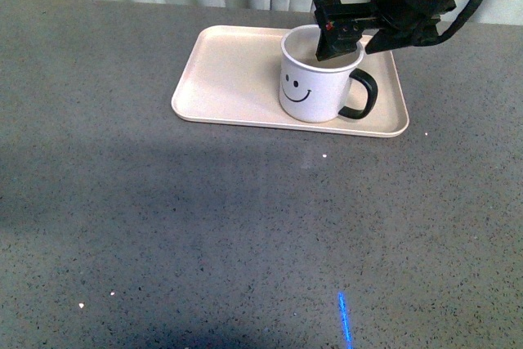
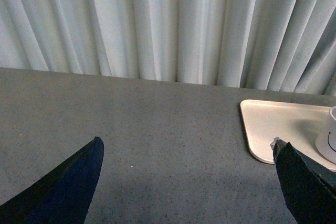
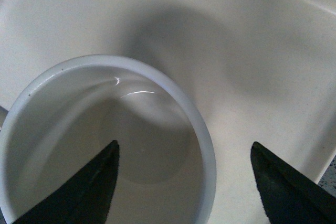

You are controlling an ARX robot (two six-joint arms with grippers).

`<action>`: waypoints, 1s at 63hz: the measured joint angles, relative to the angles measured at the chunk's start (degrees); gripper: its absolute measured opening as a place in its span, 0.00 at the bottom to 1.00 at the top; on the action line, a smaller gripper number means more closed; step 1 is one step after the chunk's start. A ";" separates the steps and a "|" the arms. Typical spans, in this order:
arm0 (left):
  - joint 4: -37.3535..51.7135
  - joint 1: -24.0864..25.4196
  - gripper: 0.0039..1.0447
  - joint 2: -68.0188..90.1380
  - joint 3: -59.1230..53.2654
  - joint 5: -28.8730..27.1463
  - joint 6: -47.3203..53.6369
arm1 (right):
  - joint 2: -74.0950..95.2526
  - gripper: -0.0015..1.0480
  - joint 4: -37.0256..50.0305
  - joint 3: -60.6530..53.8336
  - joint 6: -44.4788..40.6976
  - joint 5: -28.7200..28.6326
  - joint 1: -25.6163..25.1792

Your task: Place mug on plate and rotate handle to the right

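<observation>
I expect the mug's smiley face (image 1: 297, 87) to swing round to the front when I turn the mug, because the mug's black handle (image 1: 365, 94) points at an angle toward the plate's near edge.
The white mug (image 1: 315, 87) with a black smiley face stands upright on the right half of the pale pink-beige plate (image 1: 233, 79). Its black handle (image 1: 362, 94) sticks out to the right. My right gripper (image 1: 339, 38) hovers open over the mug's back rim. In the right wrist view the jaws straddle the mug's rim (image 3: 202, 129), one finger over the mug's inside, the other over the plate (image 3: 262, 51). My left gripper (image 2: 186, 153) is open over bare table; the plate's corner (image 2: 262, 129) and a sliver of the mug (image 2: 329, 140) show beside it.
The plate lies at the far side of a grey speckled table (image 1: 204, 226). A white curtain (image 2: 168, 24) hangs behind the table's far edge. A blue light streak (image 1: 344, 316) lies on the table near the front.
</observation>
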 joint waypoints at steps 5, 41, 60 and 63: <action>0.00 0.00 0.91 0.00 0.00 0.00 0.00 | 1.05 0.49 -1.36 1.68 0.07 0.74 0.24; 0.00 0.00 0.91 0.00 0.00 0.00 0.00 | 5.11 0.02 -14.75 16.83 -10.64 1.01 -0.57; 0.00 0.00 0.91 0.00 0.00 0.00 0.00 | 9.70 0.02 -20.37 24.59 -30.23 -7.96 -2.71; 0.00 0.00 0.91 0.00 -0.02 0.00 0.00 | 10.58 0.02 -21.24 25.44 -32.70 -8.44 -2.71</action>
